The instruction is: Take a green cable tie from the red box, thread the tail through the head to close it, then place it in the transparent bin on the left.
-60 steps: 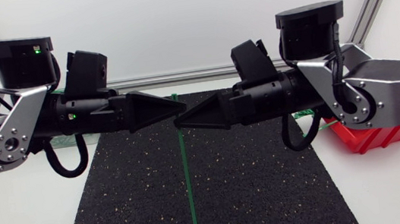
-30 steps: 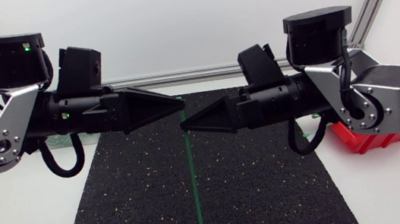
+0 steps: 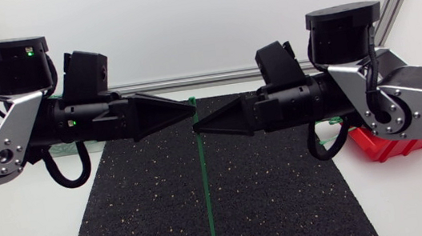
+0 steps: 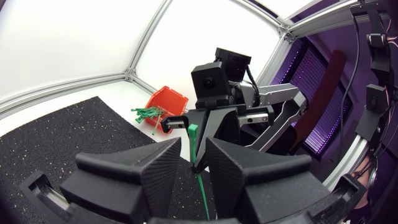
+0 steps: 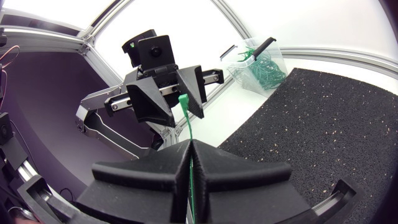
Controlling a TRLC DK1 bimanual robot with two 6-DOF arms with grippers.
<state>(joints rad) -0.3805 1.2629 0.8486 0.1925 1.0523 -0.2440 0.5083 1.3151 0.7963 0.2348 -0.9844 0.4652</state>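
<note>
The green cable tie hangs long and thin (image 3: 204, 175), so its tail will curve into a smooth, open loop when the robot threads it.
A long green cable tie (image 3: 205, 191) hangs straight down over the black mat, and my right gripper (image 3: 196, 129) is shut on it near its upper end. In the right wrist view the tie (image 5: 186, 121) rises out of the shut fingers (image 5: 190, 144) to its head. My left gripper (image 3: 192, 107) faces the right one tip to tip, slightly higher. Its fingers stand apart, with the tie's head (image 4: 193, 132) in the gap between them (image 4: 194, 142); it is open. The red box (image 4: 166, 102) holds several green ties. The transparent bin (image 5: 258, 62) holds a bundle of green ties.
A black speckled mat (image 3: 269, 199) covers the middle of the white table. The red box (image 3: 392, 144) sits at the right edge under my right arm. Loose green ties (image 4: 146, 113) stick out beside it. A metal frame rail (image 3: 190, 80) runs along the back.
My left gripper has opened and let go of the tie. Both arms have drawn slightly apart, and the hanging tie has shifted a little to the right with the right gripper.
</note>
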